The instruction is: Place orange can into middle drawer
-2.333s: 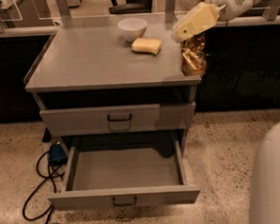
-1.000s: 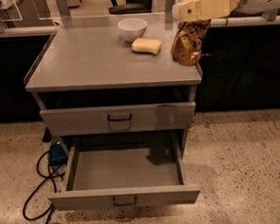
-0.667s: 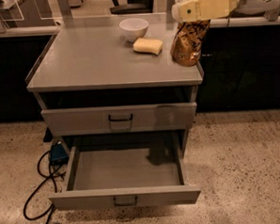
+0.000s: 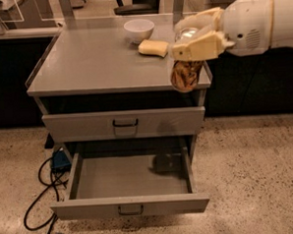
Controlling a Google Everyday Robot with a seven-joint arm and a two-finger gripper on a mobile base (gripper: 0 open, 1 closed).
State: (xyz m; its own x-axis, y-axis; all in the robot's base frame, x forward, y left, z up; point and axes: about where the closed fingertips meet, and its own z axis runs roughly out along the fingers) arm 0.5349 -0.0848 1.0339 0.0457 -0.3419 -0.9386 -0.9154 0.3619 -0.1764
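Note:
The orange can (image 4: pixel 185 76) is still high above the open middle drawer. I need my gripper to lower it down into the drawer (image 4: pixel 165 169) next, as it's too early to let go up here.
The orange can (image 4: pixel 185 75), orange-brown with tan patches and a silvery top, hangs in the air at the cabinet's front right corner, held by my gripper (image 4: pixel 194 36). The tan fingers (image 4: pixel 198 46) are shut on the can's upper part. The arm comes in from the right. The middle drawer (image 4: pixel 132 204), grey with a small dark handle, is pulled open below and its floor is bare; the can's shadow falls on its right back part. The can is above and slightly right of the drawer's opening.
A white bowl (image 4: pixel 139 30) and a yellow sponge (image 4: pixel 153 47) sit at the back of the cabinet top (image 4: pixel 94 62). The upper drawer (image 4: pixel 124 123) is shut. A blue box and black cables (image 4: pixel 46 178) lie on the floor at the left.
The gripper already held the can in the air and has brought it forward and slightly left by the front right edge. The view has stayed the same.

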